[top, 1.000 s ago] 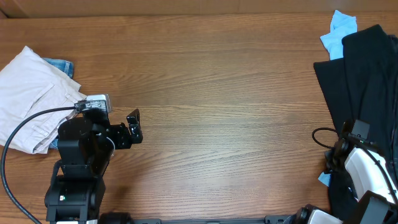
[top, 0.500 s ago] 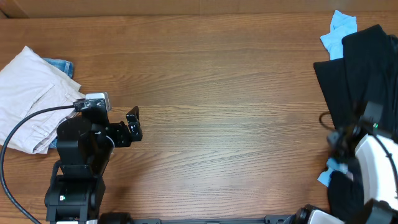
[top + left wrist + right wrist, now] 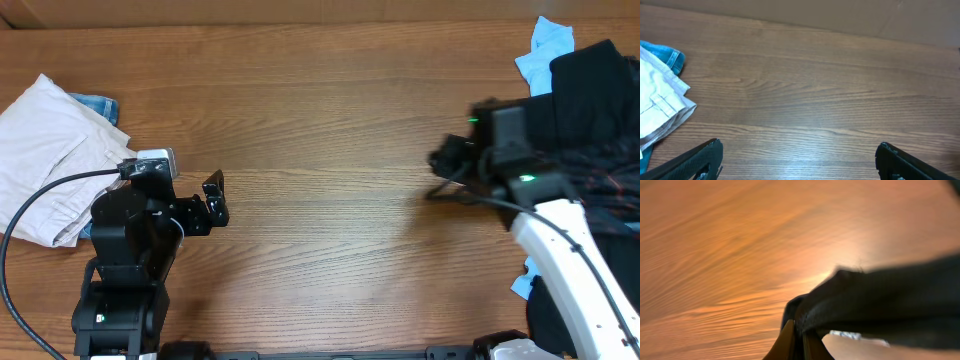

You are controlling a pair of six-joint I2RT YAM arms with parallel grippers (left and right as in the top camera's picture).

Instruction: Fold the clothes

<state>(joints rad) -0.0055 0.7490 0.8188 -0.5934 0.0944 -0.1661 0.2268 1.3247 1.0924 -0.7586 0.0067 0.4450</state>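
My right gripper is pinching the thin black shirt's fold [image 3: 440,159], and the table's middle wood [image 3: 325,152] is clear. I should keep pulling until the fold gets there, then release.
A pile of black clothes [image 3: 590,110] lies at the table's right edge. My right gripper [image 3: 445,165] is shut on a fold of the thin black shirt [image 3: 880,305] and holds it above the wood, right of the table's middle; the cloth trails back toward the pile, where fine wavy lines show [image 3: 605,185]. In the right wrist view the fingers [image 3: 787,342] pinch the dark fabric tightly. My left gripper [image 3: 215,203] is open and empty at the left, its fingertips [image 3: 700,157] wide apart over bare wood.
A folded white garment [image 3: 50,140] over a bit of blue denim [image 3: 95,103] lies at the far left, also in the left wrist view [image 3: 660,105]. Light blue cloth [image 3: 545,50] sits at the back right, and more [image 3: 522,285] at the front right.
My right arm has swung from the front right corner up and left toward the table's middle, pulling the black shirt with it. The left arm has not moved.
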